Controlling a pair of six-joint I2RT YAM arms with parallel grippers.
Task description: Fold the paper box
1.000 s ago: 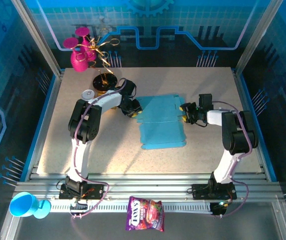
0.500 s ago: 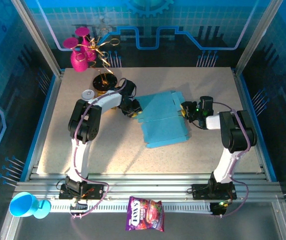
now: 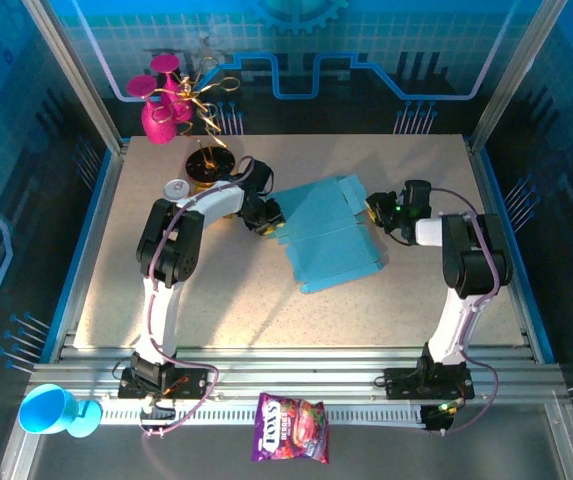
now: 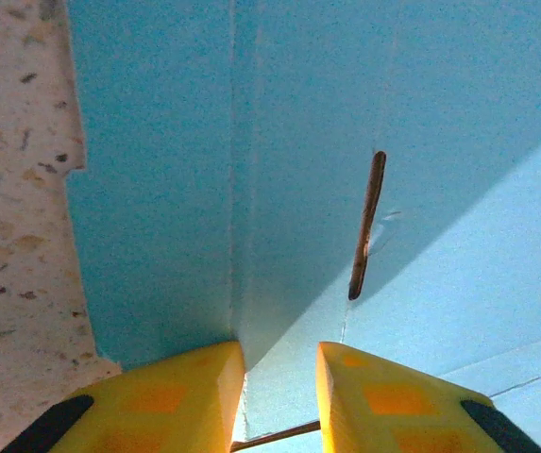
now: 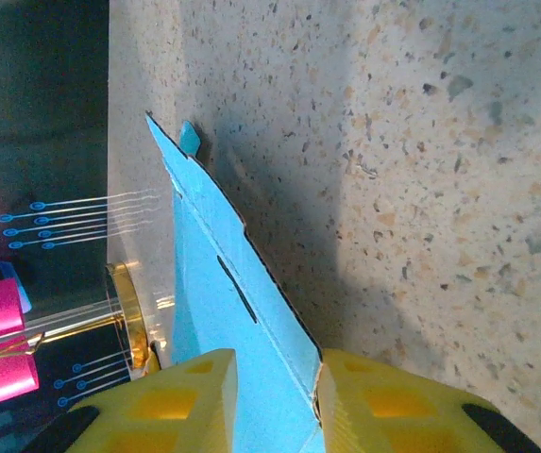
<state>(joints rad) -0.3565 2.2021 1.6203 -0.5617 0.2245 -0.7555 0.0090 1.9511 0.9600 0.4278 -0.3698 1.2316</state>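
Observation:
Next, I lift the box's edge (image 3: 361, 204) with my right gripper, turn the paper box over and hand an edge of the box to my left gripper, because the box lies with its light-blue side (image 3: 329, 241) up.
The paper box (image 3: 331, 240) is a light-blue creased sheet lying slanted on the speckled table (image 3: 216, 300), between the two arms. My left gripper (image 3: 269, 222) is at the sheet's upper left corner. In the left wrist view a raised crease of the box (image 4: 298, 142) runs in between the yellow fingers (image 4: 171, 396) of that gripper (image 4: 279, 363). My right gripper (image 3: 374, 215) is at the sheet's upper right edge. In the right wrist view the box (image 5: 204, 274) lies with its broad face up, its right side slightly raised, and fills the gap of this gripper (image 5: 275, 377), touching the right finger (image 5: 383, 396).
A gold stand (image 3: 206, 165) holding pink cups (image 3: 161, 105) stands at the back left, just behind the left arm, with a small white disc (image 3: 176, 188) beside it. A candy bag (image 3: 291, 428) and a blue cup (image 3: 51, 410) lie off the table's front edge.
The right gripper has moved toward the back and the sheet has swung with it, its near edge shifting right. The left gripper has stayed where it was.

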